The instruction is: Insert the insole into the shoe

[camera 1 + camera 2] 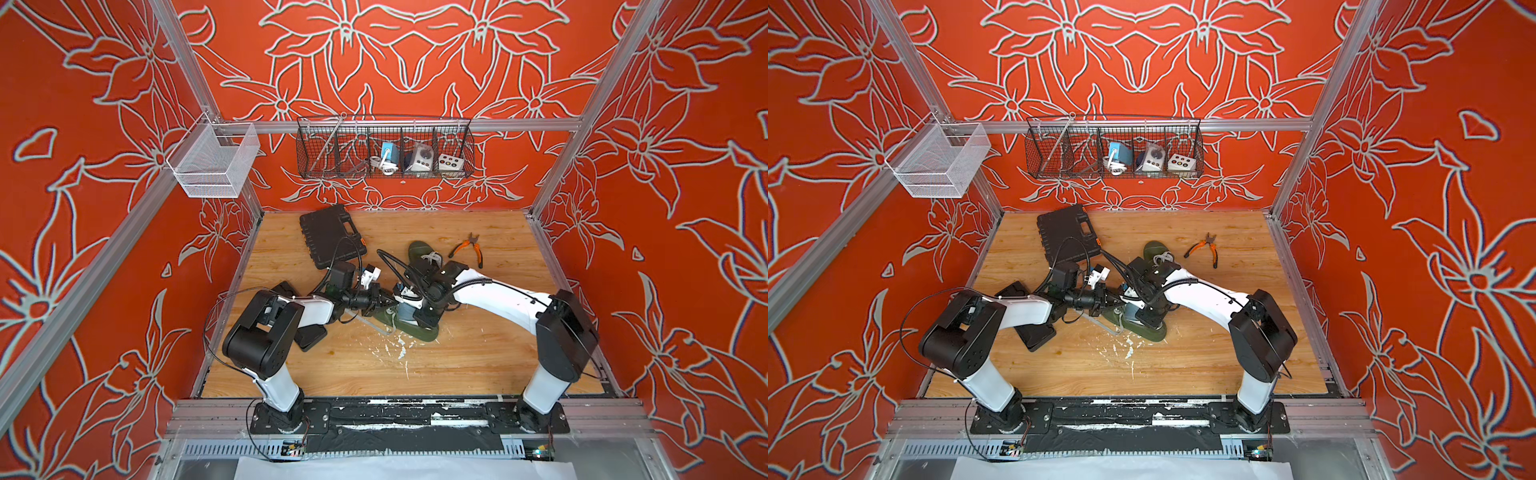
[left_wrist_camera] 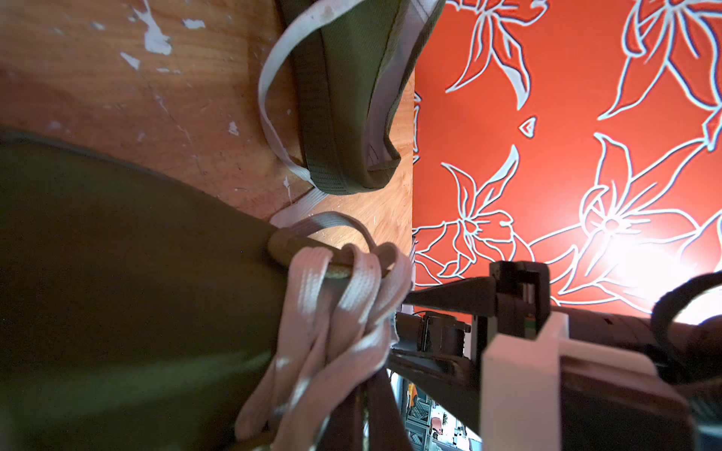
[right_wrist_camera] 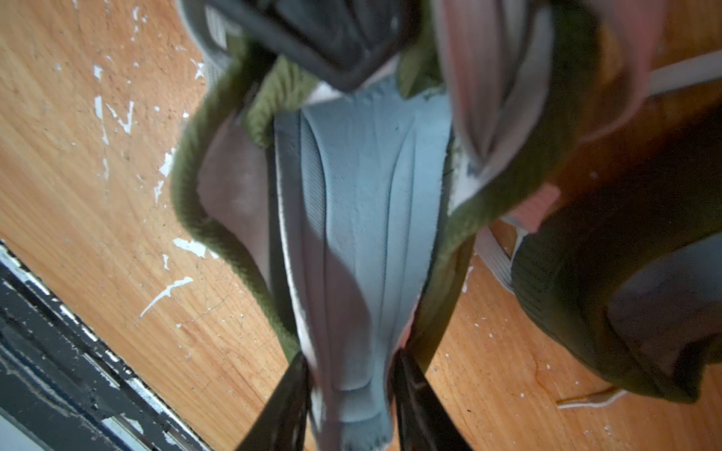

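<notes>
The insole's heel end (image 3: pixel 353 430) stands pinched above the shoe's heel, so next my right gripper opens and pushes it down inside the shoe's heel collar (image 1: pixel 427 331) before moving away.
A green shoe (image 1: pixel 420 332) lies on the wooden table, at its middle, in both top views. In the right wrist view a blue-grey insole (image 3: pixel 363 187) stands folded lengthwise in the shoe's opening (image 3: pixel 195 187). My right gripper (image 3: pixel 351 402) is shut on the insole's near end, one finger on each side. My left gripper (image 1: pixel 384 305) reaches in from the left. In the left wrist view its dark fingers (image 2: pixel 375 414) are pressed together at the shoe's edge, beside the pale laces (image 2: pixel 332 320). The insole's front part is hidden inside the shoe.
A second green shoe (image 1: pixel 419 251) lies just behind the arms. A black tool case (image 1: pixel 332 237) is at the back left, orange-handled pliers (image 1: pixel 469 249) at the back right, and flat black pieces (image 1: pixel 311 336) lie under the left arm. A wire basket hangs on the back wall.
</notes>
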Robot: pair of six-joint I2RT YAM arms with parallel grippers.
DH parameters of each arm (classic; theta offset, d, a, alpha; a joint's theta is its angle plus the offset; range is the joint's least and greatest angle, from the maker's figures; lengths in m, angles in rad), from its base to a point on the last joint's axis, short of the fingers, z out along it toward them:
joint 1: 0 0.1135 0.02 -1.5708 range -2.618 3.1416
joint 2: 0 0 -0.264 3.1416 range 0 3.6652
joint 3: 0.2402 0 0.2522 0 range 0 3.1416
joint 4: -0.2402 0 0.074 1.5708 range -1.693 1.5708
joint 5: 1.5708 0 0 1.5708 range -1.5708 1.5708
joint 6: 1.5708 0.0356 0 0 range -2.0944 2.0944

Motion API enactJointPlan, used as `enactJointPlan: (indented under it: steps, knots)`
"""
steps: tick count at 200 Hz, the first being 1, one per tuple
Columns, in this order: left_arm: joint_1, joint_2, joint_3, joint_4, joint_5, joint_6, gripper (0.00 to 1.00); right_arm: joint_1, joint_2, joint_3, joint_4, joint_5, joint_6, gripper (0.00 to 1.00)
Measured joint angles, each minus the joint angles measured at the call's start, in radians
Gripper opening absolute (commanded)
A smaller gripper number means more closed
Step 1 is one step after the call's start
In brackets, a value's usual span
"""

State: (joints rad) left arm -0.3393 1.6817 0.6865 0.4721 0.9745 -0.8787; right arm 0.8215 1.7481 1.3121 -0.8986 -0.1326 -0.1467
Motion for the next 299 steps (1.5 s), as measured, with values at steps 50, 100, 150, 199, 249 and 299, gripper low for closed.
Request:
enactJointPlan:
  steps: [50,100,150,199,249,299]
  knots:
    - [0.000,0.000,0.000,0.000,0.000,0.000,0.00,0.000,0.047,0.011,0.010,0.002,0.003,0.42]
    - [0.000,0.000,0.000,-0.002,0.000,0.006,0.00,0.000,0.009,-0.003,0.008,0.005,0.015,0.63]
    - [0.000,0.000,0.000,-0.005,0.000,0.011,0.00,0.000,-0.123,-0.037,-0.002,0.013,0.041,0.67]
    - [0.000,0.000,0.000,-0.009,0.000,0.015,0.00,0.000,-0.151,-0.042,-0.003,0.000,0.078,0.21]
    - [0.000,-0.004,0.000,-0.018,0.000,0.019,0.00,0.000,-0.109,-0.105,0.098,-0.041,0.140,0.04]
    - [0.001,-0.008,0.000,-0.047,-0.007,0.027,0.00,0.000,0.013,-0.141,0.173,-0.025,0.200,0.05]
